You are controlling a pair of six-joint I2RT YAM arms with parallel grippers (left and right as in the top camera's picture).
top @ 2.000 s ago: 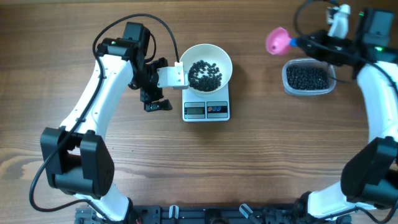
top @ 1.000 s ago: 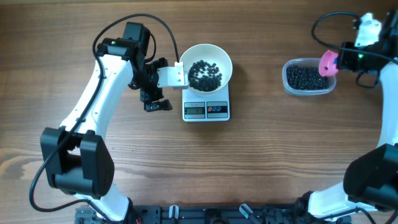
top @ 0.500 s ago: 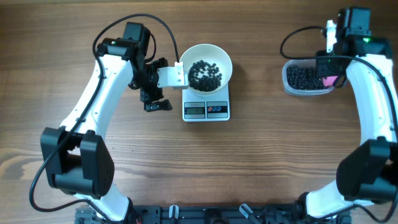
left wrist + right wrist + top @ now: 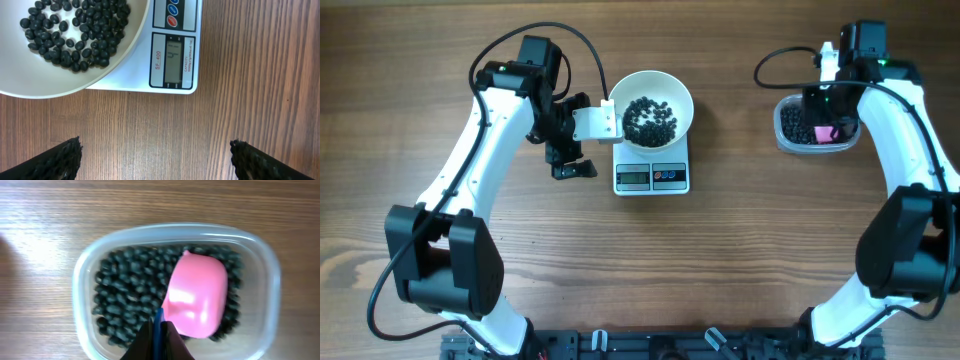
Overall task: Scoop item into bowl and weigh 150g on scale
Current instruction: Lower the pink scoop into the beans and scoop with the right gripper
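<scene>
The pink scoop (image 4: 825, 133) is standing steeply in the clear tub, so my right gripper should swing to the right and lower the scoop's handle before lifting it out of the black beans (image 4: 794, 126).
The white bowl (image 4: 660, 88) stands on the scale (image 4: 652, 177) and holds a layer of black beans (image 4: 649, 119). In the left wrist view the bowl (image 4: 50, 80), its beans (image 4: 80, 30) and the scale (image 4: 173, 57) fill the top. My left gripper (image 4: 603, 146) (image 4: 155, 155) is open just left of the scale, with only bare wood between its fingers. Over the clear tub (image 4: 782, 128) (image 4: 80, 280), my right gripper (image 4: 828, 112) (image 4: 158, 335) is shut on the blue handle of the pink scoop (image 4: 823, 133) (image 4: 196, 297). The scoop rests on the tub's beans (image 4: 130, 290).
The tub sits at the back right, well apart from the scale. A black cable (image 4: 582, 45) loops over the left arm near the bowl's left side. Bare wood lies in front of the scale and between the two arms.
The right arm has come down over the tub and brought the pink scoop down onto the beans. The left arm, bowl and scale have not moved.
</scene>
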